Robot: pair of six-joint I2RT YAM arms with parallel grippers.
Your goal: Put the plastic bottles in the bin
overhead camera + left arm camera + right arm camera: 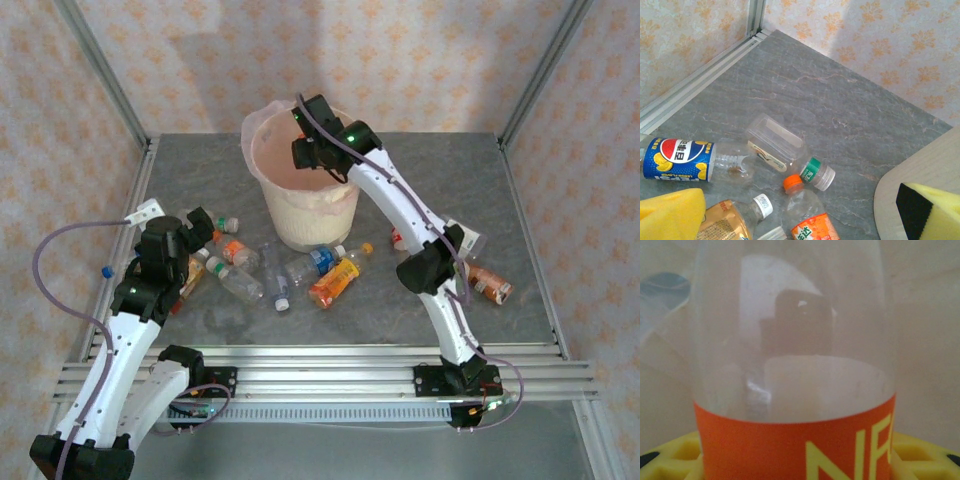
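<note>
The orange-labelled bottle (796, 442) is hanging inside the cream bin's opening (282, 158), so my right gripper should keep going down into the bin and let go of the bottle there.
My right gripper (306, 150) hangs over the mouth of the cream bin (300, 215) and is shut on a clear plastic bottle with an orange label (795, 440). That bottle stands between its yellow pads (670, 455). Several more plastic bottles lie on the grey table in front of the bin: a blue-labelled one (312, 262), an orange one (335, 282) and clear ones (238, 278). My left gripper (205, 232) is open just above the left end of this cluster. Below it lie a blue-labelled bottle (680, 160), a clear bottle with a green neck band (777, 145) and an orange-capped one (807, 215).
Another orange bottle (490, 284) lies at the right of the table, beside the right arm's elbow. Patterned walls and metal frame posts (100, 70) close in the table. A railed edge (320, 365) runs along the front.
</note>
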